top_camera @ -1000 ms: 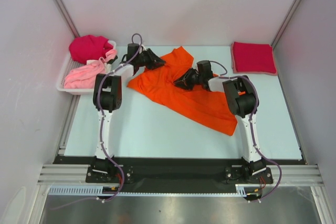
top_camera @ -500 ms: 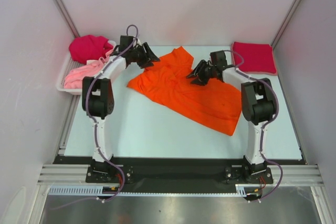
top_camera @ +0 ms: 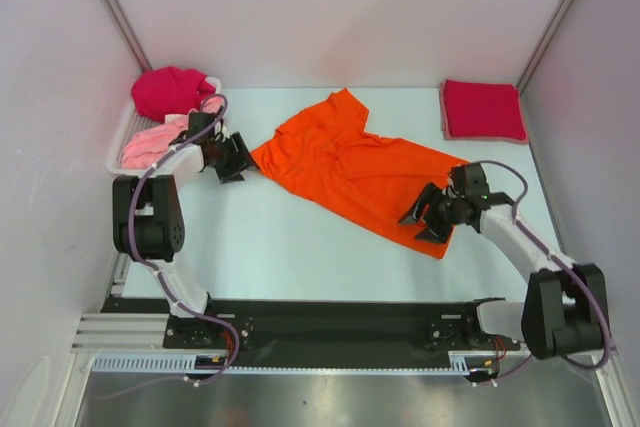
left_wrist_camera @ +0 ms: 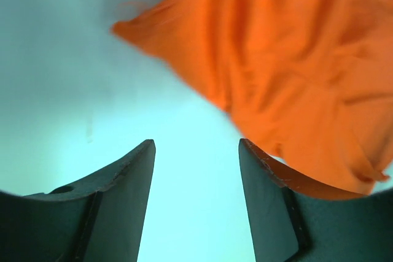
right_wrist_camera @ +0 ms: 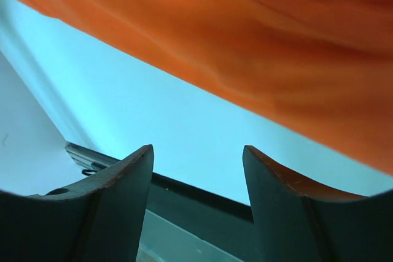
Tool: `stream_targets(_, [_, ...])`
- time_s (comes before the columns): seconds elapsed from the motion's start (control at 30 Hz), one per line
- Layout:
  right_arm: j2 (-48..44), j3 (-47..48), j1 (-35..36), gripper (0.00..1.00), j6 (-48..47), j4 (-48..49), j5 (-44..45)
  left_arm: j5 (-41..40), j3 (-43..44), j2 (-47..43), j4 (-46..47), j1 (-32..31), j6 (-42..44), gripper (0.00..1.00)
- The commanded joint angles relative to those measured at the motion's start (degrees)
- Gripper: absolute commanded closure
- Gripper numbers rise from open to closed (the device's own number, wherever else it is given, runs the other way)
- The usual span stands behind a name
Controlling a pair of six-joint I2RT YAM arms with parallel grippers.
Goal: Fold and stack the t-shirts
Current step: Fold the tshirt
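I have my right gripper above the orange t-shirt's near edge [top_camera: 388, 234], inside the t-shirt's hem corner, so it should move back out past the hem and grab that corner [top_camera: 441, 254] from outside.
An orange t-shirt [top_camera: 350, 167] lies spread, slightly wrinkled, across the middle of the pale blue table. My left gripper [top_camera: 242, 160] is open and empty, low over the table just left of the shirt's left corner. In the left wrist view the shirt [left_wrist_camera: 288, 59] fills the upper right, with bare table between the fingers [left_wrist_camera: 132, 176]. My right gripper [top_camera: 414, 219] is open and empty at the shirt's near right hem. In the right wrist view the shirt [right_wrist_camera: 258, 41] spans the top. A folded dark red shirt [top_camera: 483, 110] lies at the back right.
A white basket [top_camera: 125, 162] at the back left holds a crimson garment [top_camera: 165, 90] and a pink garment [top_camera: 150, 144]. Grey walls enclose the table on three sides. The table's black front edge [right_wrist_camera: 196, 197] shows in the right wrist view.
Both arms have swung outward from the shirt's middle. The left gripper moved left and nearer, to the shirt's left corner. The right gripper moved nearer, to the near right hem.
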Motion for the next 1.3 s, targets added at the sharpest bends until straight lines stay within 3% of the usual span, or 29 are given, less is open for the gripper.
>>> stream_targets(0.0, [-7.8,-4.7,-3.2,0.33,2.5,-4.0,-0.2,-7.1,-2.6,-3.8,3.5,1.3,-1.7,0.37])
stream_targets(0.1, [-12.6,-8.1,-7.2,0.32,3.9,-5.4,-0.3,-10.4,-3.0,-2.3,5.7,1.5,-4.8,0.37])
stream_targets(0.3, [-12.2,-14.9,-12.7,0.32,6.2,-2.9,-4.8,-10.0,0.7,3.4,9.6,1.6,-9.9,0.37])
stream_targets(0.53, [-13.1,-15.4,-17.9,0.32,5.4,-2.6,-5.8,-10.4,2.7,5.6,9.2,1.6,-13.8,0.39])
stream_targets(0.67, [-12.5,-15.1,-18.2,0.32,5.8,-2.0,-5.9,-11.1,3.0,6.0,8.2,1.4,-17.4,0.43])
stream_targets(1.27, [-13.8,-8.8,-20.4,0.32,3.2,-9.5,-5.1,-19.7,10.0,11.2,0.7,-2.8,-19.0,0.41])
